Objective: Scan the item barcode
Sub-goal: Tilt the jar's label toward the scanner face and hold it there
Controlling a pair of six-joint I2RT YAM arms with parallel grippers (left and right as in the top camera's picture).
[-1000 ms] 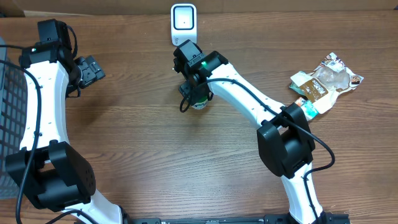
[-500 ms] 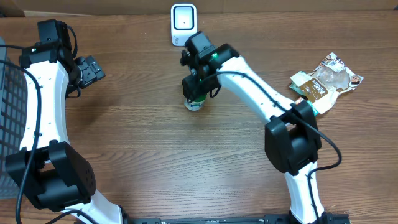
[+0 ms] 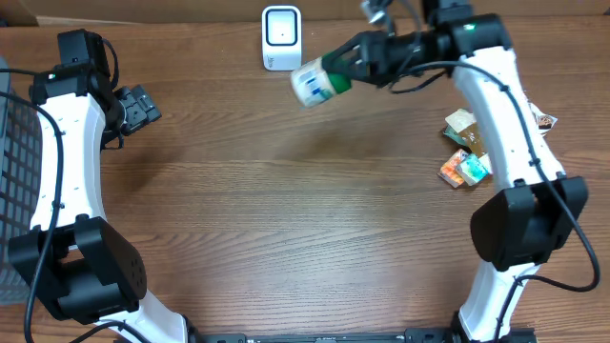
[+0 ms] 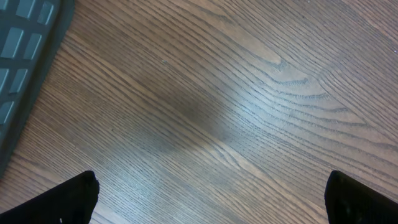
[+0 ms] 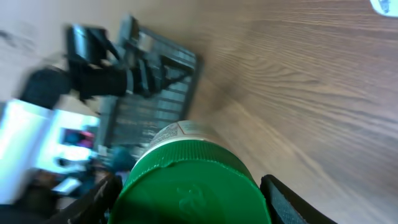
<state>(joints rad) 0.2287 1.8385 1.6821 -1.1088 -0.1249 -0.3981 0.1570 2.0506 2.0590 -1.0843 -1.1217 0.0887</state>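
The bottle's base (image 3: 306,87) faces the basket, short of the barcode scanner, so my right gripper should swing it toward the table's back edge, over the scanner (image 3: 281,34).
The item is a white bottle (image 3: 313,84) with a green cap (image 5: 193,186). It hangs on its side above the table, just right of the white barcode scanner (image 3: 280,36) at the back edge. My right gripper (image 3: 353,67) is shut on the cap end, with one finger (image 5: 292,202) on each side of the cap. The right wrist view is blurred and shows no barcode. Far to the left, my left gripper (image 3: 143,107) is open over bare wood, and in its own wrist view the left gripper (image 4: 211,199) has nothing between its fingertips.
A dark wire basket (image 3: 14,143) lies along the left edge, and its corner shows as the basket (image 4: 25,56) in the left wrist view. Snack packets (image 3: 464,167) lie at the right, partly hidden by the right arm.
The right arm lifted the bottle off the table, swung up and to the right, and tipped the bottle onto its side by the scanner. The left arm stayed still.
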